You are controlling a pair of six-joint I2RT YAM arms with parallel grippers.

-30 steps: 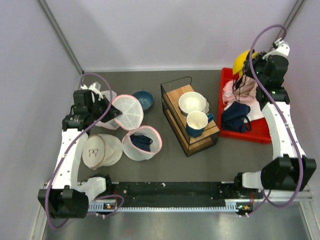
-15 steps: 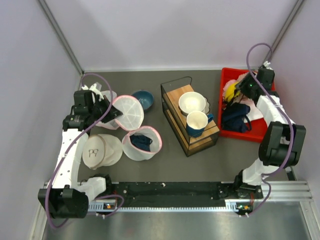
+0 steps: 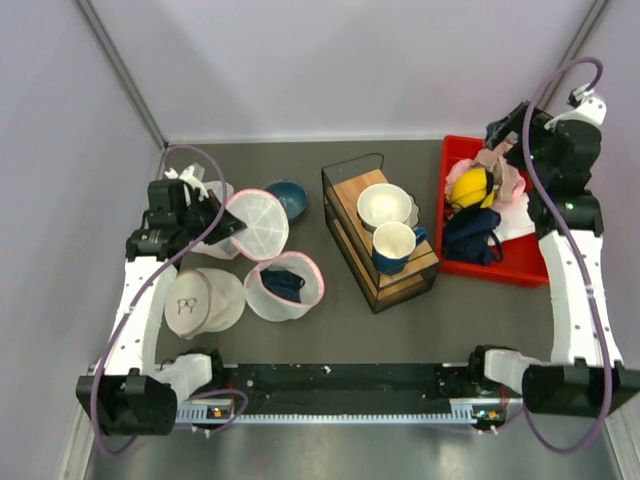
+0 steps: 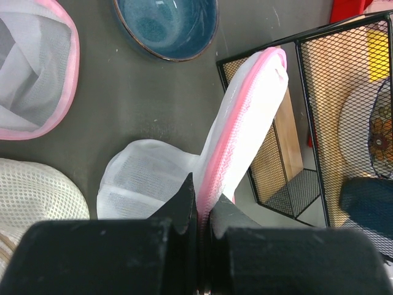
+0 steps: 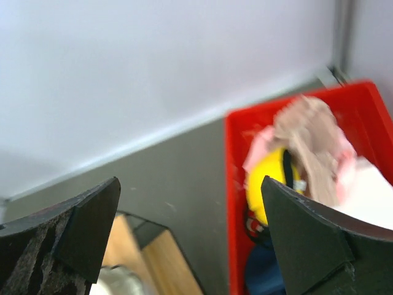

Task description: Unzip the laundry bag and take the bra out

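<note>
My left gripper is holding the laundry bag's lid [image 3: 262,226] away from the navy bra [image 3: 284,284], so my right gripper should keep going into the open bag and close there.
The laundry bag [image 3: 255,225], white mesh with pink zipper trim, stands on edge at the left of the table. My left gripper [image 3: 222,228] is shut on its pink trim, and the left wrist view shows the laundry bag [image 4: 245,135] pinched between the left gripper [image 4: 201,206] jaws. The yellow bra [image 3: 470,187] with dark straps lies in the red bin [image 3: 490,270] among pale pink clothes. My right gripper [image 3: 505,125] hangs open above the bin's far end, holding nothing. In the right wrist view the bra [image 5: 267,184] shows beyond the wide-apart right gripper [image 5: 190,184].
The same pink-trimmed mesh bag [image 3: 285,285], whose lid my left gripper holds, holds a navy cloth. A flat white bag [image 3: 205,300] lies near the left arm. A blue bowl [image 3: 287,197] sits behind the bags. A wire rack [image 3: 380,235] with bowls and a blue mug stands mid-table.
My right gripper opened and let go of the yellow bra, which now lies in the red bin; the right arm dipped into the bin and rose again. The left arm has not moved.
</note>
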